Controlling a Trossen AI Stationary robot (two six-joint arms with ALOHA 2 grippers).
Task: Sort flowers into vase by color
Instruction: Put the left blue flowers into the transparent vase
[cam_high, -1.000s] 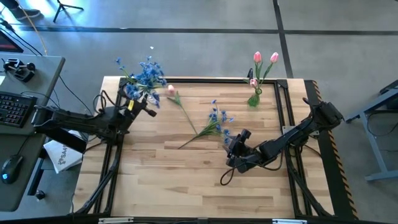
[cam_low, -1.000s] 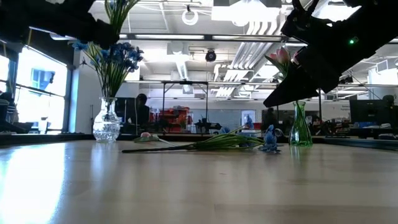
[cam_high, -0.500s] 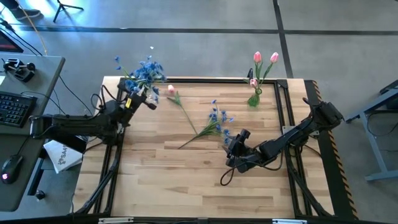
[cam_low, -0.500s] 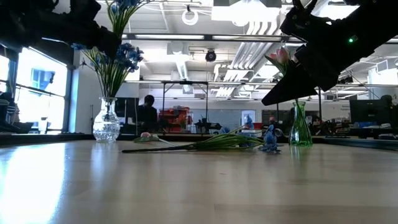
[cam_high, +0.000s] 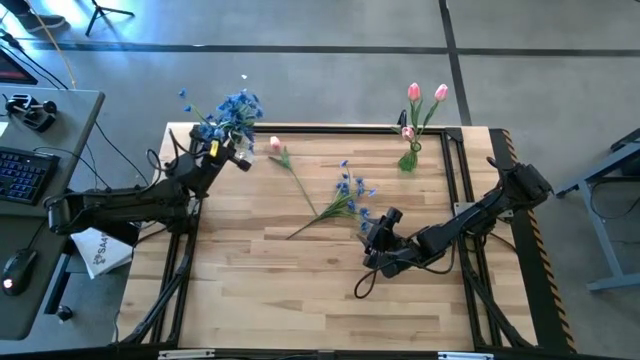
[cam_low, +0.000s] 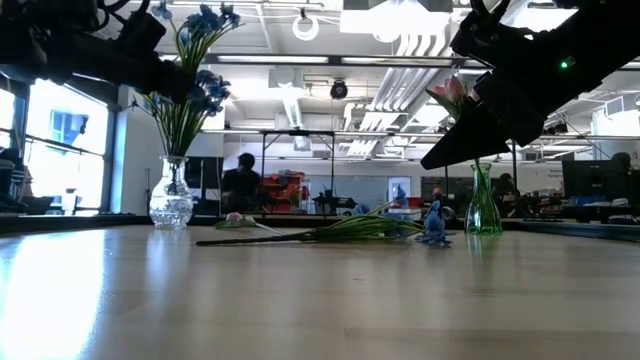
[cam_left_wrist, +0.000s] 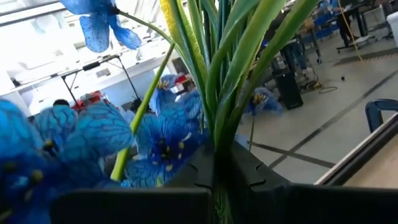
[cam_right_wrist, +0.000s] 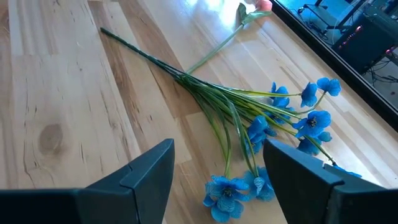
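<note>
The blue spray is standing high in the clear glass vase (cam_low: 174, 162). My left gripper should open, move over the blossoms (cam_low: 208, 20) and push the spray down from above.
My left gripper (cam_high: 232, 160) is at the table's far left corner, shut on a spray of blue flowers (cam_high: 232, 108) (cam_low: 200, 92) that stands in the clear glass vase (cam_low: 172, 200). My right gripper (cam_high: 372, 238) hovers open right of centre. Its fingers (cam_right_wrist: 149, 171) point at a second blue spray (cam_high: 347, 195) lying flat on the wood. A pink tulip (cam_high: 275, 144) lies beside that spray, and their stems cross. The green vase (cam_high: 409, 158) at the far right holds pink tulips (cam_high: 427, 92). My left gripper pinches the bundle of thin green stems (cam_left_wrist: 217, 146) of the blue spray between its two fingers. The stems rise out of the fingers and the blossoms (cam_left_wrist: 99, 22) fan out above them. The spray's lower stems are inside the clear vase.
A black frame rail (cam_high: 330, 128) runs round the wooden table top (cam_high: 300, 290), and the near half of the top is bare. A desk with a keyboard (cam_high: 20, 172) stands left of the table. A person (cam_low: 243, 180) shows in the room beyond.
My left arm has swung toward the table's far edge, and the blue spray it holds is now in the clear vase. In the low view the held blossoms now show lower, above the vase's rim. My right gripper has kept still.
</note>
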